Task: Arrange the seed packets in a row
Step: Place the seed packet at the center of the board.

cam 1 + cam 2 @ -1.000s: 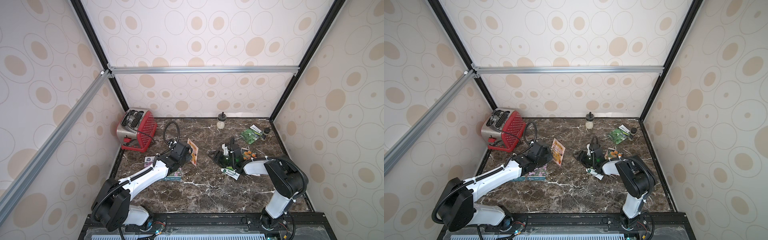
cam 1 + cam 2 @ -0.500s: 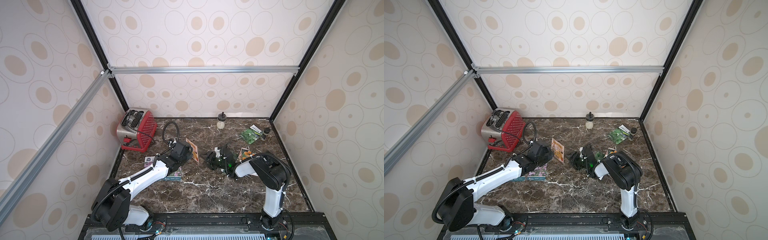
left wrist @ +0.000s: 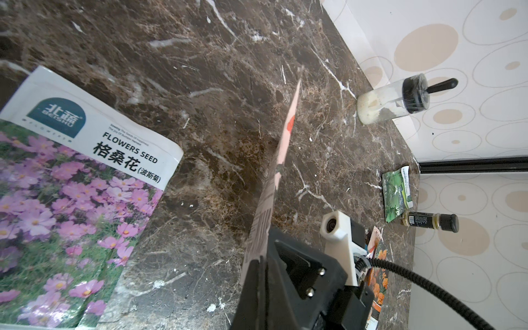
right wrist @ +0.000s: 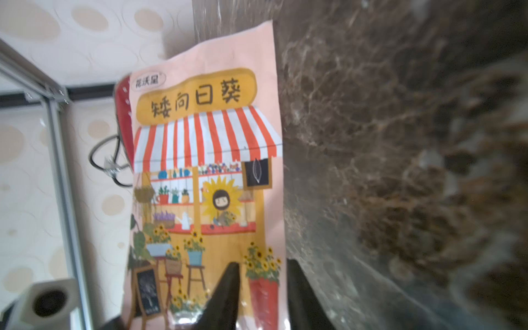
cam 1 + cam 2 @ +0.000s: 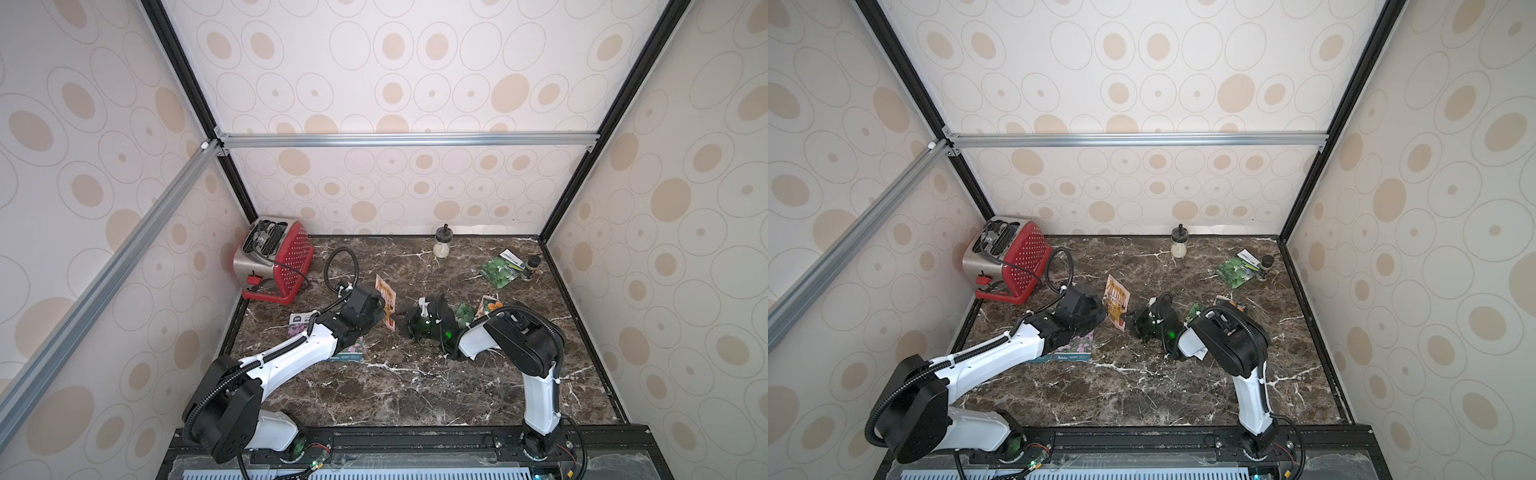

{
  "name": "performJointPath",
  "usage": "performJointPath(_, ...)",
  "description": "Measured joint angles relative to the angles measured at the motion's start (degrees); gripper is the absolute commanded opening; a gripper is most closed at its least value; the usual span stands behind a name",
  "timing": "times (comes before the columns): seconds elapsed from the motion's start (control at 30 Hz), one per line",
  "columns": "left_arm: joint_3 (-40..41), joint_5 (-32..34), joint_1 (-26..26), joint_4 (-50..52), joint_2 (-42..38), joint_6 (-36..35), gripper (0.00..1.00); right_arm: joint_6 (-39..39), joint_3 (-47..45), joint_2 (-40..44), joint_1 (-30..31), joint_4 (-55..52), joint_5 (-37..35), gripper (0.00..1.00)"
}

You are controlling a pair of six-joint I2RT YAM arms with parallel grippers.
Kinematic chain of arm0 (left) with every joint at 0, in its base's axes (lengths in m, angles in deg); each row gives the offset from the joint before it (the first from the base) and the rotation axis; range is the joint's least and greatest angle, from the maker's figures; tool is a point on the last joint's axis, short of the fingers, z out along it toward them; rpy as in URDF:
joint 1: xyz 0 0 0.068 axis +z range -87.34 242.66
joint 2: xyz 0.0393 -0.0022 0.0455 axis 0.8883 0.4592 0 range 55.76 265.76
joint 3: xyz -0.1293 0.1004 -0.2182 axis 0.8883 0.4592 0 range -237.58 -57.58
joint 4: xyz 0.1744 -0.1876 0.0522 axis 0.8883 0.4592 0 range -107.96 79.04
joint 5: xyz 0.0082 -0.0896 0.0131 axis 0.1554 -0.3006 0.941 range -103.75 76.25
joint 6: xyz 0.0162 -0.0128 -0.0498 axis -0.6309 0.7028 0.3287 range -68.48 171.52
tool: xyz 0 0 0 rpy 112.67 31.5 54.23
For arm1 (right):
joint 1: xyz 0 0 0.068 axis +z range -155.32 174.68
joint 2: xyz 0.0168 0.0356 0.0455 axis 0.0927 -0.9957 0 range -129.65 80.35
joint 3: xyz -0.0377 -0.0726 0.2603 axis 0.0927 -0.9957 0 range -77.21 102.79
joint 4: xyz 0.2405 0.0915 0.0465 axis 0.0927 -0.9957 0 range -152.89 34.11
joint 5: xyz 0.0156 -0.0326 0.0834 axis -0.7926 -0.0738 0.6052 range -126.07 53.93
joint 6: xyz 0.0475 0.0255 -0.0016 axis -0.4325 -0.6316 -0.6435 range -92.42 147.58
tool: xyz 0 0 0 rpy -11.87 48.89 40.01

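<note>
My left gripper should keep tilting the shopfront packet down until it lies face-up, because the shopfront packet's title end points away from my base like the purple-flower packet's.
My left gripper is shut on the lower edge of a pink-orange shopfront seed packet, holding it upright above the marble; it shows edge-on as the packet in the left wrist view. My right gripper sits right against that packet's lower corner. Its fingers stand a narrow gap apart in front of the packet face. A purple-flower packet lies flat under the left arm. A green packet lies far right, and a marigold packet lies behind the right arm.
A red toaster with its cord stands at the back left. A jar of white powder stands by the back wall, and a small dark jar stands next to the green packet. The purple packet lies near the left wall.
My right arm has swung left across the table to the held shopfront packet, and its jaws have narrowed. The left gripper has kept the packet upright, almost still.
</note>
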Motion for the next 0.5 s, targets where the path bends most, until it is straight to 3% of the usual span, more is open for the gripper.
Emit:
performJointPath(0.1, 1.31, -0.2, -0.02, -0.55, -0.68, 0.0, 0.0, 1.36, -0.02, 0.61, 0.02, -1.51, -0.96, 0.0)
performJointPath(0.5, 6.62, -1.38, -0.02, -0.42, -2.89, -0.92, 0.0, 12.11, -3.13, 11.23, 0.09, -11.65, -3.74, 0.0)
